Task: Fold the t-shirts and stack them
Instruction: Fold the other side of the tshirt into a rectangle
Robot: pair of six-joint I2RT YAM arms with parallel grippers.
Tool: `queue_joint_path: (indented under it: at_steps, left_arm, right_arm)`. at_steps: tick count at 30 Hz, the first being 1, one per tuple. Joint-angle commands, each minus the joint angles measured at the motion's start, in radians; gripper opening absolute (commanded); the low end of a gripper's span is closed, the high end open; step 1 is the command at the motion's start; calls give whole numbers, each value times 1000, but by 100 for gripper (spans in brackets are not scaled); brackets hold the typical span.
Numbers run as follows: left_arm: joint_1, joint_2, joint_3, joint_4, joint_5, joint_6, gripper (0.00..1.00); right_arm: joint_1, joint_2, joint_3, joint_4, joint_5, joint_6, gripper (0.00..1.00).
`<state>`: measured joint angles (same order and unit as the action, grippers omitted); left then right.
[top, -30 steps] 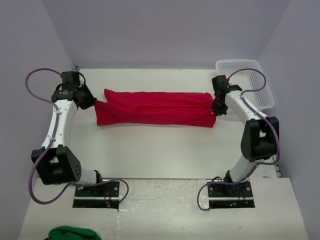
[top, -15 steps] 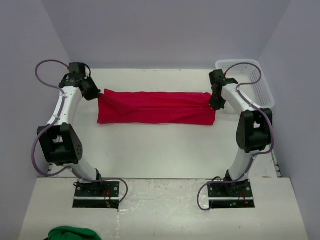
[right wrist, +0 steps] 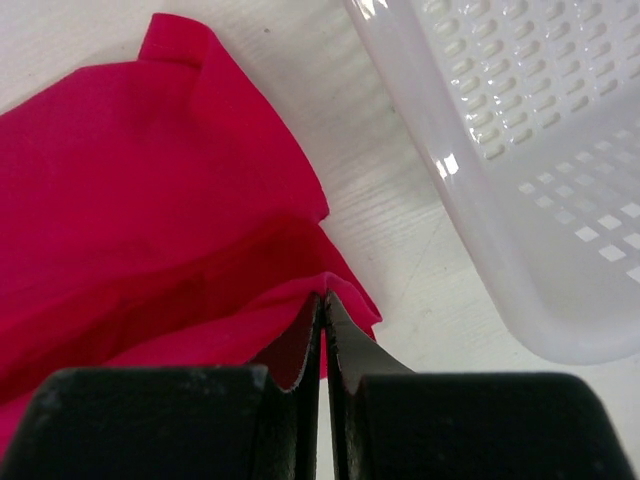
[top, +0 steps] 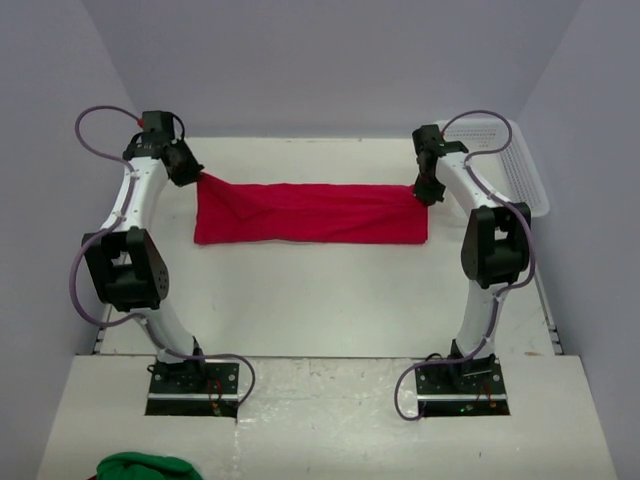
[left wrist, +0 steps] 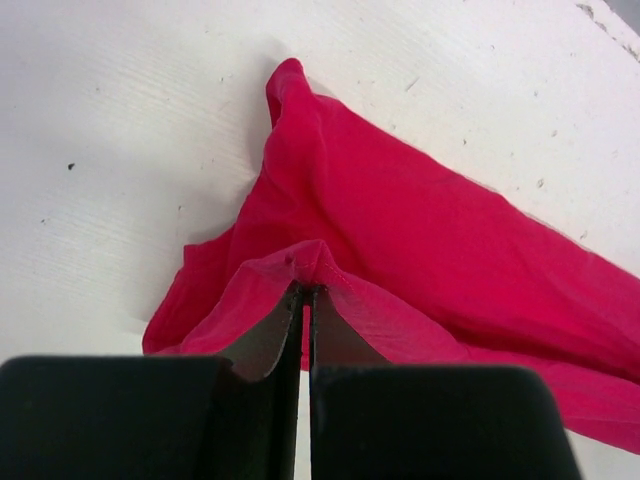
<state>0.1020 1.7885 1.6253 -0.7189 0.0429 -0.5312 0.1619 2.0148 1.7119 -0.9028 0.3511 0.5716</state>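
Note:
The red t-shirt's held edge (left wrist: 400, 308) stretches along its far edge, so my left gripper should continue to bring the t-shirt's held corner toward its far corner (left wrist: 290, 78) and release there.
A plain red t-shirt (top: 310, 214) lies folded into a long band across the far half of the table. My left gripper (top: 195, 174) is shut on the left corner of its upper layer, which rises as a pinched peak of t-shirt (left wrist: 400, 260) cloth over my fingertips (left wrist: 290, 310). At the band's far right corner my right gripper (top: 424, 192) is shut on the t-shirt (right wrist: 150, 190) too, a fold of cloth draped over its fingers (right wrist: 345, 330). The shirt's held edge sags loosely between both grippers.
A white mesh basket (top: 520, 170) stands at the far right, close beside my right gripper; its rim (right wrist: 470, 200) fills the right wrist view's right side. A green cloth (top: 147, 466) lies at the near left edge, below the arm bases.
Both grippers have carried the corners of the shirt's upper layer toward the back wall and slightly closer together. The band has flattened and pulled straighter.

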Motion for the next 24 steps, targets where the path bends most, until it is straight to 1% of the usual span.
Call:
queue_joint_path:
  at_steps: [1,5,8,15,21,24]
  left_arm:
    - [-8,40,62,32,-20,-12,0]
    - [-16,74,79,41,-20,-13,0]
    - [-22,107,111,39,-17,-12,0]
    - [-28,182,195,19,-29,-7,0]
    - [-30,222,241,9,-31,-9,0]
    - [-31,242,255,10,-32,-12,0]
  right_arm:
    - [2,38,78,-48,43,-21,0]
    - [4,56,80,-30,38,-33,0]
    - [4,87,126,-61,46,-36,0]
    - [4,150,207,-73,43,-59,0]
    - [4,208,294,-110,29,-78,0]
    - [5,217,292,-94,19,-85,0]
